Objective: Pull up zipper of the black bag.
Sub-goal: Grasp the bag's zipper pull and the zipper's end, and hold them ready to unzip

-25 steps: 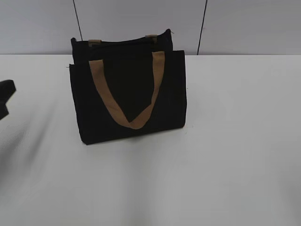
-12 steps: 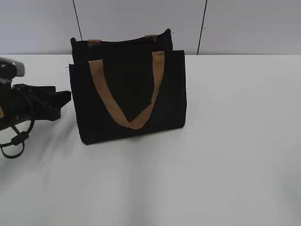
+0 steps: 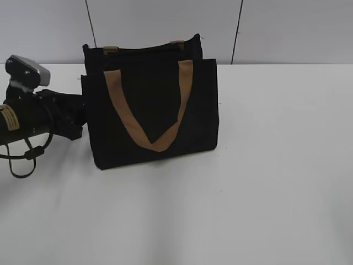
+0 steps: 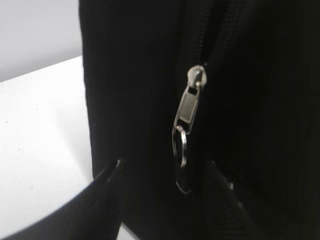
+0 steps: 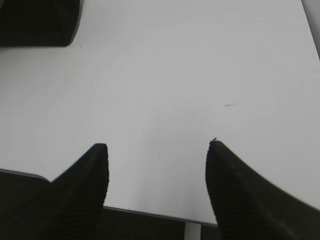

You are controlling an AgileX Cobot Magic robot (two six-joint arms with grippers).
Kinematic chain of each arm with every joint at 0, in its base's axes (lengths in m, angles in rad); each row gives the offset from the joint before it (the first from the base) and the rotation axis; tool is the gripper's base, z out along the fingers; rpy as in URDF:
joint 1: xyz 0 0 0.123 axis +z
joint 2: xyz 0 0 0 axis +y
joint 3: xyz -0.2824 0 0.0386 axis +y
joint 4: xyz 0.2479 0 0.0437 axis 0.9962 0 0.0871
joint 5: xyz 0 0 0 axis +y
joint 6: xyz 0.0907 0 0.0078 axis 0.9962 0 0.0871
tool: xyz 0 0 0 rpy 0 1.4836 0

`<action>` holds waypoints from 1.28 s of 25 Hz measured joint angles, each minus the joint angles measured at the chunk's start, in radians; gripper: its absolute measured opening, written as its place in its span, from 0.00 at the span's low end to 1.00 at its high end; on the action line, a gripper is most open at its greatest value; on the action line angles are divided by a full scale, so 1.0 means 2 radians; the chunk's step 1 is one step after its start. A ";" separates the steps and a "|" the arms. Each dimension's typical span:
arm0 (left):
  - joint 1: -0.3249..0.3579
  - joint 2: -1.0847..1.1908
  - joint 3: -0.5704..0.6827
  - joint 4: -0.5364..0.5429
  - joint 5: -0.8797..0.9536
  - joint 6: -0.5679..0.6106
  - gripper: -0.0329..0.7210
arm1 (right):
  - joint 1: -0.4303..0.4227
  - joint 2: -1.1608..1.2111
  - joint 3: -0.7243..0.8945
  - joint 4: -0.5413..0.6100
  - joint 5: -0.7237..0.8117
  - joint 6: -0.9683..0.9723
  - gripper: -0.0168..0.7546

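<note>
The zipper has its toothed strip [image 4: 214, 32] drooping over the black bag's side. The zipper's end should swing up and stretch outward when I lift the silver zipper pull [image 4: 189, 106].
The black bag [image 3: 154, 110] with tan handles [image 3: 149, 135] stands upright on the white table [image 3: 265, 165]. My left gripper [image 3: 83, 113] is at the bag's left side, its tips against the fabric. In the left wrist view the bag's side [image 4: 135, 100] fills the frame, with a silver zipper pull [image 4: 186, 112] hanging down and a ring below it. My left gripper [image 4: 162, 167] is open, its fingers on either side of the pull's lower end, not closed on it. My right gripper [image 5: 156, 147] is open and empty over bare table, out of the exterior view.
A grey wall with dark seams [image 3: 237, 30] runs behind the table. The table's near edge [image 5: 150, 212] shows in the right wrist view, with a corner of the bag [image 5: 40, 22] at top left.
My left arm has come in from the left edge and moved right until its gripper reaches the bag's left side. The bag has not moved.
</note>
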 joint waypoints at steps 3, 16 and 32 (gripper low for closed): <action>0.000 0.003 -0.012 0.003 0.002 0.000 0.55 | 0.000 0.000 0.000 0.000 0.000 0.000 0.63; -0.020 0.045 -0.024 0.011 -0.031 -0.010 0.44 | 0.000 0.000 0.000 0.000 0.000 0.000 0.63; -0.020 -0.010 -0.024 -0.038 0.033 -0.010 0.07 | 0.000 0.000 0.000 0.000 0.000 0.000 0.63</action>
